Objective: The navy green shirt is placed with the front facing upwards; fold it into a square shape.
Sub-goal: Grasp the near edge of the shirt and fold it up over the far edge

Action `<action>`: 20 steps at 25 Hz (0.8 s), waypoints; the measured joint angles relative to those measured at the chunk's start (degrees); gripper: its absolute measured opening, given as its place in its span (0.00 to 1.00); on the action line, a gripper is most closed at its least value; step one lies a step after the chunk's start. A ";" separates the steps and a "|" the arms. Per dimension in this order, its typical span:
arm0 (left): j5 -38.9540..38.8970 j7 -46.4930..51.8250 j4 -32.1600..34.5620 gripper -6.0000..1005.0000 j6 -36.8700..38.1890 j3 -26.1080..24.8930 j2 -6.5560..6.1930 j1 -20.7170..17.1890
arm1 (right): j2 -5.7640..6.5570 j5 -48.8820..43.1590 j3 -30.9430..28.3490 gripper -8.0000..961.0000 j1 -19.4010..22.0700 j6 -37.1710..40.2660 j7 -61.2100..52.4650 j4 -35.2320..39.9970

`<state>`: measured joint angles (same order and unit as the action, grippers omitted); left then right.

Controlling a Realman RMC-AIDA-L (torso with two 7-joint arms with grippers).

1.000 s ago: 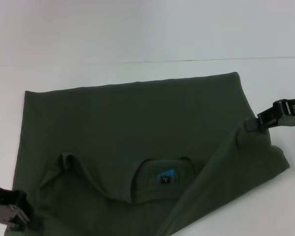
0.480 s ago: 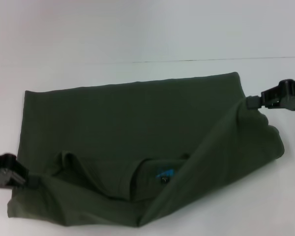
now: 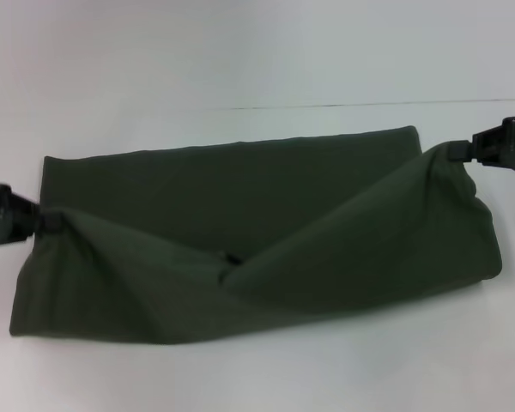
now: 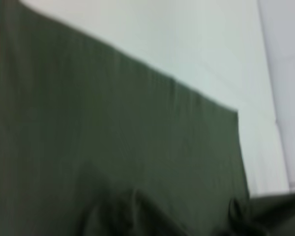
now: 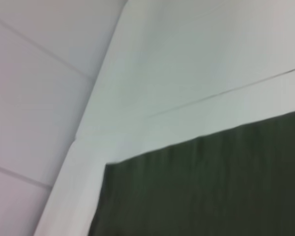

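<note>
I should now move the corner in my right gripper until that corner reaches the shirt's far edge [image 3: 408, 130], because the shirt's far half [image 3: 240, 189] lies flat under both lifted corners.
The navy green shirt [image 3: 240, 215] lies across the white table in the head view, its near half raised and carried toward the far edge, so the collar and label are covered. My left gripper [image 3: 36, 221] is shut on the shirt's left near corner, lifted above the cloth. At the right side my right gripper [image 3: 455, 153] is shut on the other corner, close to the shirt's far right corner. The lifted cloth sags in the middle between the two grips. The left wrist view shows the flat shirt [image 4: 118, 132] below; the right wrist view shows its far edge [image 5: 211, 191].
The white table [image 3: 257, 378] runs all round the shirt, with bare surface in front and behind. A thin seam line [image 3: 369, 106] crosses the table beyond the shirt's far edge.
Both grippers have carried the near corners up and away from me toward the far edge. The folded cloth now covers the collar and blue label that showed earlier.
</note>
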<state>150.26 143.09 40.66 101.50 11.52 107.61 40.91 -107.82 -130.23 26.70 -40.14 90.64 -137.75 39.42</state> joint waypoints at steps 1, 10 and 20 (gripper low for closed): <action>-1.55 -0.18 -0.15 0.04 -1.37 -0.03 0.11 -0.18 | -0.20 0.13 -0.09 0.03 0.15 -1.02 0.09 0.00; -12.15 -4.13 -3.05 0.04 -13.74 0.53 2.12 -1.67 | -2.38 5.10 -0.42 0.03 1.29 -10.91 1.86 -0.56; -19.39 -11.18 -5.39 0.04 -29.02 0.79 7.06 -1.94 | -5.80 7.16 -0.59 0.03 2.44 -23.21 4.54 -0.82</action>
<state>130.88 131.90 35.27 72.48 12.31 114.67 38.97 -113.62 -123.08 26.10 -37.70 67.43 -133.22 38.60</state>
